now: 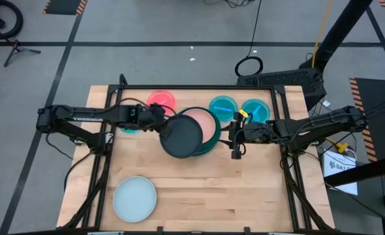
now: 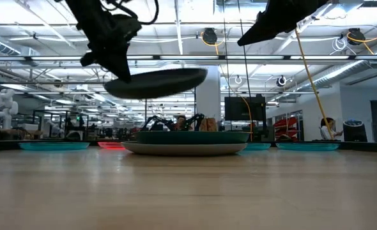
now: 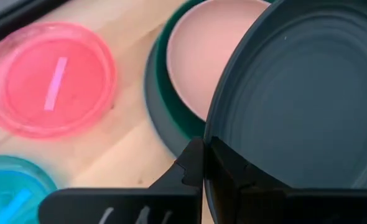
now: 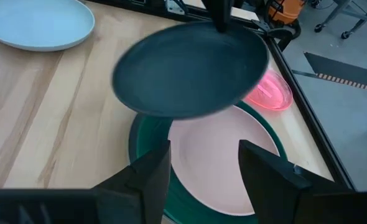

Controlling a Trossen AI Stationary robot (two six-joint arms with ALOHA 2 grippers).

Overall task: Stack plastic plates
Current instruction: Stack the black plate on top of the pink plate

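My left gripper is holding the black plate (image 1: 181, 137) face up above the stack. It should keep moving the black plate over the salmon-pink plate (image 1: 207, 122) until the black plate's free rim comes down there.
My left gripper (image 1: 161, 123) is shut on a black plate (image 1: 183, 138), which hangs above the near-left part of a stack. The stack is a salmon-pink plate (image 1: 205, 124) lying in a dark green plate (image 1: 213, 145), which lies on a grey plate (image 2: 185, 150). In the low view the black plate (image 2: 156, 83) is well above the stack. My right gripper (image 1: 235, 145) is open and empty just right of the stack; its fingers (image 4: 152, 177) point at the salmon plate (image 4: 227, 162). My left gripper pinches the black plate's rim (image 3: 211, 152) on its left side, with one finger over the rim and one under it. The fingers come from the table's left, slanting down. The plate is lifted clear, nearly level, with its free right side a little higher (image 2: 198, 73).
A pink-red small plate (image 1: 161, 100) lies at the far edge. Two bright blue plates (image 1: 224, 106) (image 1: 256, 109) lie far right, and one (image 1: 128, 127) lies under my left arm. A pale blue plate (image 1: 135, 198) lies near left. A bare stretch of the wooden table (image 1: 245, 189) lies near right.
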